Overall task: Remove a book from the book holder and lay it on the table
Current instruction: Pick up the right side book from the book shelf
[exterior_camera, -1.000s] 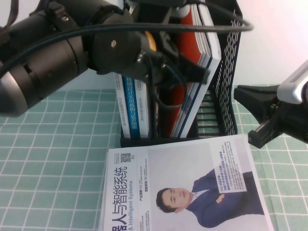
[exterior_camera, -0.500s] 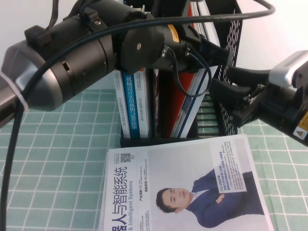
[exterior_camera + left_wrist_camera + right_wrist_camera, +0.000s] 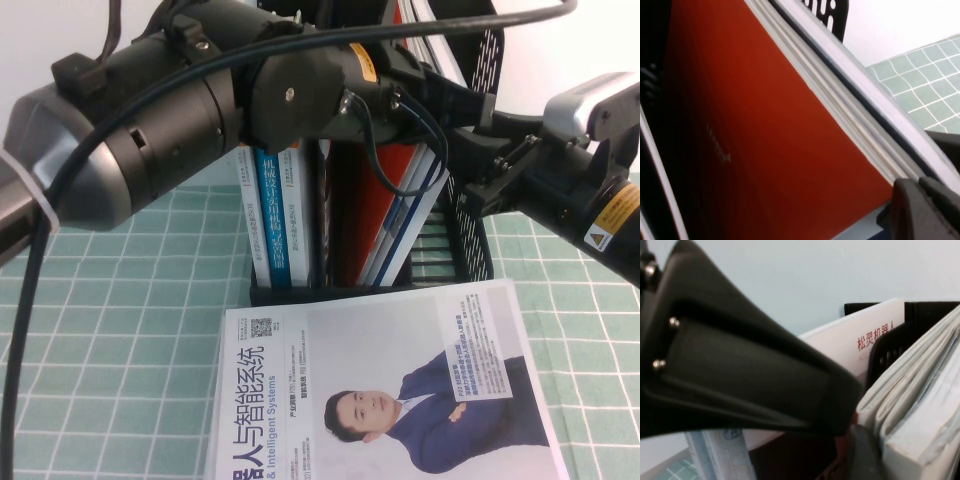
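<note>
My gripper will make the red magazine tip over into the freed space when it pulls the book out, because the magazine leans toward the book holder's slotted side.
The black book holder stands at the back of the green checked table. In its right-hand slot a red magazine and several thin pale magazines lean together. The book shows no cover, so I cannot tell which of those edges it is. My left gripper reaches across from the left, shut, with its tips against the pale page edges beside the red cover. My right gripper comes in from the right, open, at the holder's slotted wall. One of its fingers lies against the page edges.
A magazine with a man in a navy suit lies flat on the table in front of the holder. Blue-spined books stand in the holder's left slot. The bulky left arm and its cable hang over the table's left side.
My right gripper has moved left to the holder and opened. The left arm rose and swung right a second ago, and has barely shifted since.
</note>
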